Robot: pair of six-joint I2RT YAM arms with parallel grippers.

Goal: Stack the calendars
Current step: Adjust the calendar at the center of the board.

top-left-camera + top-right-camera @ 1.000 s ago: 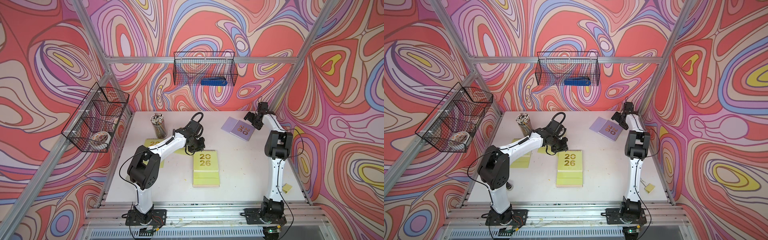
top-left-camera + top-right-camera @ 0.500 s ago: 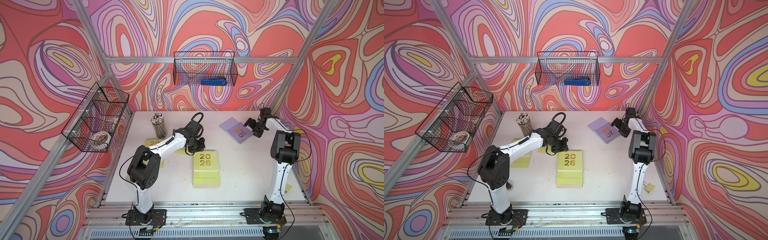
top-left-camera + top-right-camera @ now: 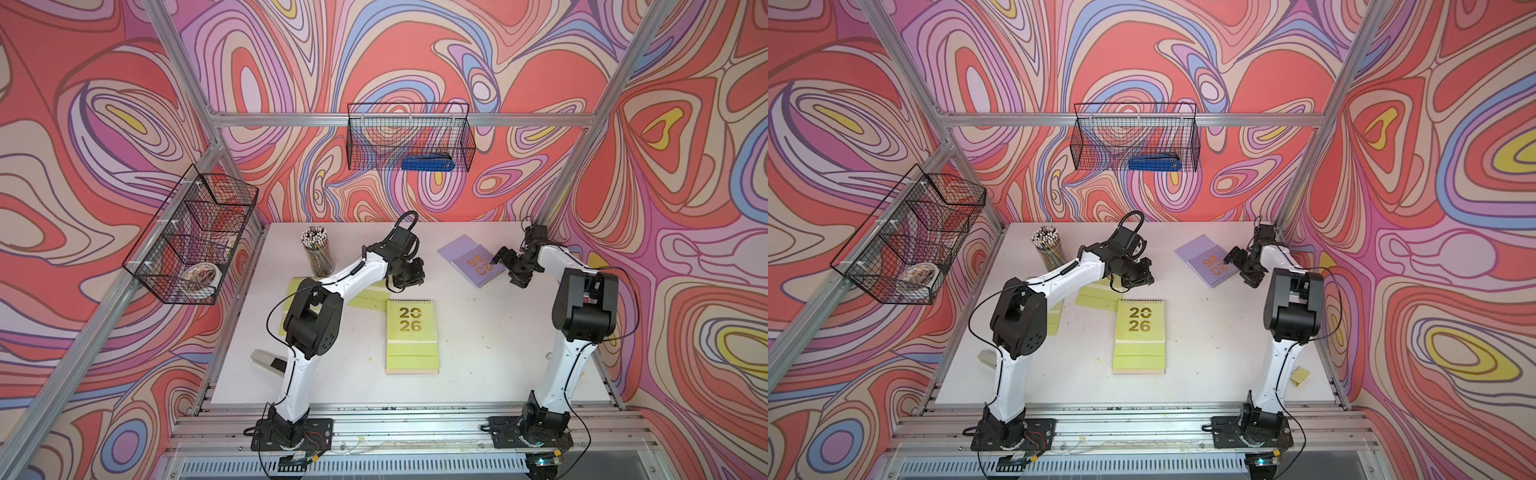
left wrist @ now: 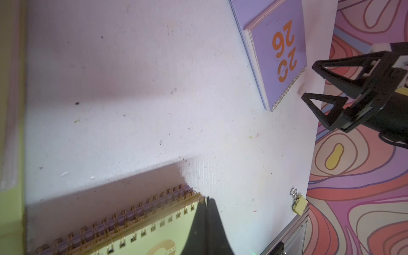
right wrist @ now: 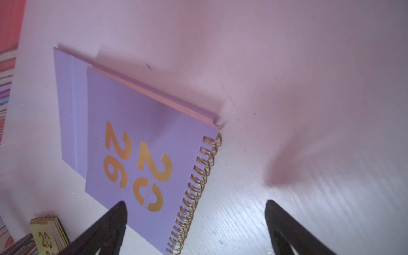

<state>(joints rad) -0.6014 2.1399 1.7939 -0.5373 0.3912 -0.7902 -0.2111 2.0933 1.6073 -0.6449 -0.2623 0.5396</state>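
My right gripper is facing the crooked lavender calendar at its spiral edge, so that gripper should push the lavender calendar's side edge to turn the calendar square.
A stack of calendars topped by a yellow-green "2026" cover lies mid-table. My left gripper is shut, its tips at the corner of that stack's spiral edge, gripping nothing. Two more yellow-green calendars lie partly hidden under the left arm. A lavender calendar lies flat at the back right. My right gripper is open, low beside its spiral edge, with one fingertip over the cover.
A cup of pencils stands at the back left. A grey stapler lies at the table's left edge. Wire baskets hang on the left wall and back wall. A yellow binder clip sits by the right edge.
My right arm has swung toward the front from the back corner and turned the lavender calendar with its gripper. The left arm has also moved.
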